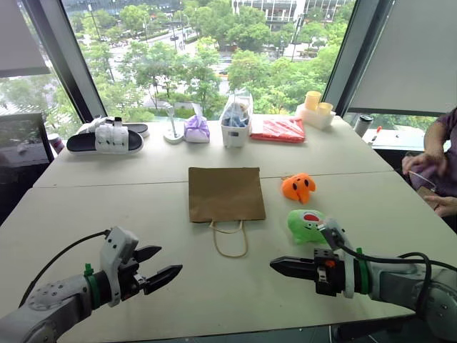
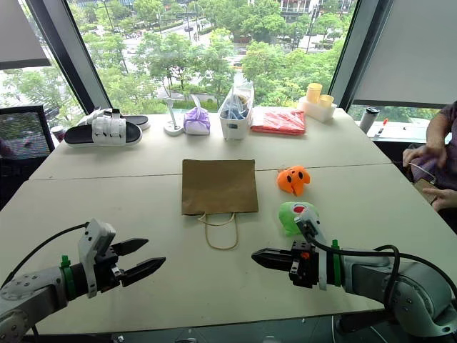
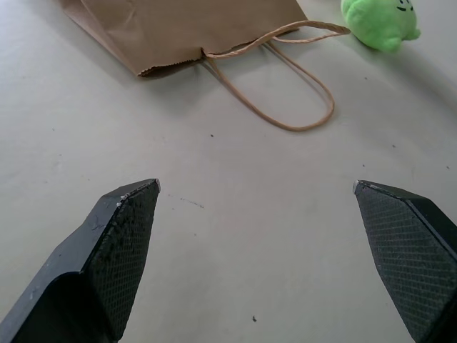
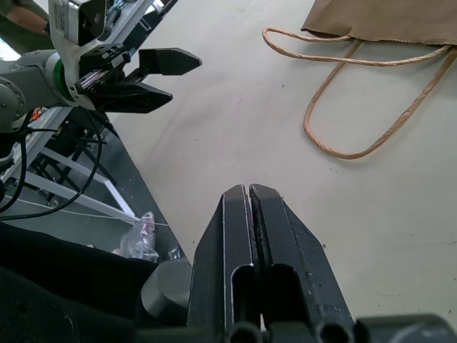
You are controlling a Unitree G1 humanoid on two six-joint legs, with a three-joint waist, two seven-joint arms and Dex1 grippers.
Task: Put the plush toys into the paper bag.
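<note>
The paper bag's opening [image 1: 227,220] will open wide when I lift the upper loop handle, because a dark gap [image 3: 171,68] separates the paper bag's layers at its handles.
The brown paper bag [image 1: 226,194] lies flat in the middle of the table, its loop handles [image 1: 230,239] pointing toward me. To its right sit the plush toys: the orange one [image 1: 298,187] and, nearer me, the lime green one [image 1: 305,224] with a red-white mouth. My left gripper [image 1: 167,265] hovers open and empty over the near table, left of the handles. My right gripper [image 1: 274,266] is shut and empty, pointing left, just in front of the green toy. The left wrist view shows the bag [image 3: 186,28] and the green toy [image 3: 382,27] beyond the open fingers.
Along the far edge stand black-and-white sandals [image 1: 107,137], a purple cloth bundle [image 1: 196,128], a clear bag of items [image 1: 236,118], a red packet [image 1: 278,129] and yellow cups [image 1: 317,107]. A person's hands [image 1: 421,163] rest at the table's right edge.
</note>
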